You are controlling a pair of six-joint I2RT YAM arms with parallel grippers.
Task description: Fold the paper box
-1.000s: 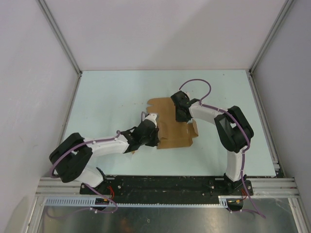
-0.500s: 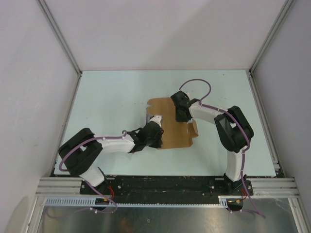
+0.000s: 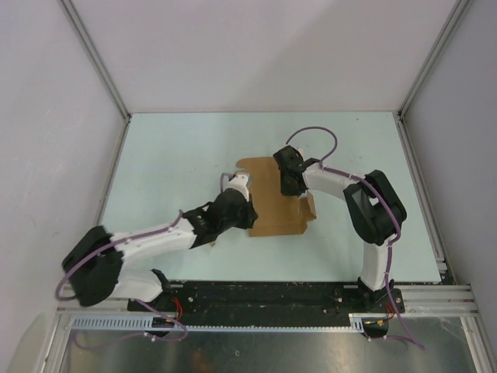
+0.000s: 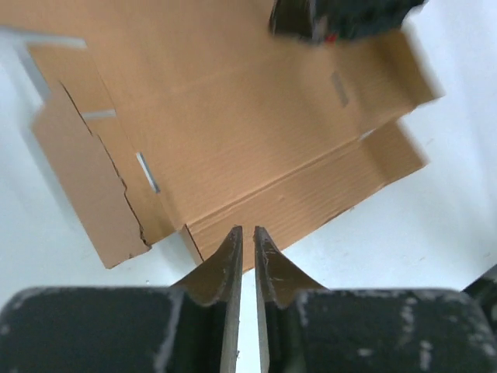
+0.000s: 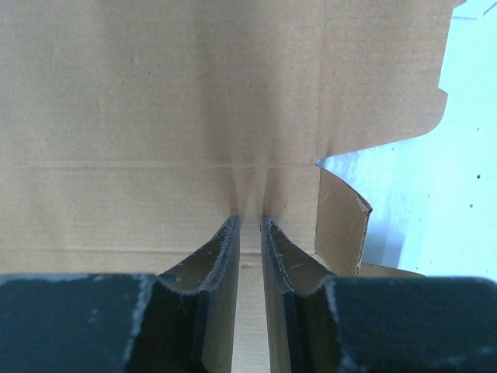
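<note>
The paper box lies with its tabbed end (image 3: 255, 164) pointing away from the robot's arms, so next the right gripper grabs the box's near edge (image 3: 281, 232) and turns the box around.
The paper box (image 3: 278, 211) lies as a flat brown die-cut sheet in the middle of the table, with one small flap (image 3: 311, 207) raised at its right edge. My left gripper (image 3: 250, 217) is at the sheet's near-left edge. In the left wrist view its jaws (image 4: 247, 231) stand a thin slit apart over the edge of the cardboard (image 4: 233, 116), holding nothing. My right gripper (image 3: 290, 186) points down at the far part of the sheet. Its jaws (image 5: 249, 219) are narrowly parted, tips against the cardboard (image 5: 155, 116), beside the raised flap (image 5: 342, 225).
Grey enclosure walls surround the pale table (image 3: 171, 155) on three sides. A metal rail (image 3: 264, 295) with the arm bases runs along the near edge. The right arm's wrist (image 4: 342, 19) shows at the top of the left wrist view.
The left arm has swung, its elbow dropping toward the near left, and its jaws have parted from shut to a thin slit. The right arm and the sheet stay put.
</note>
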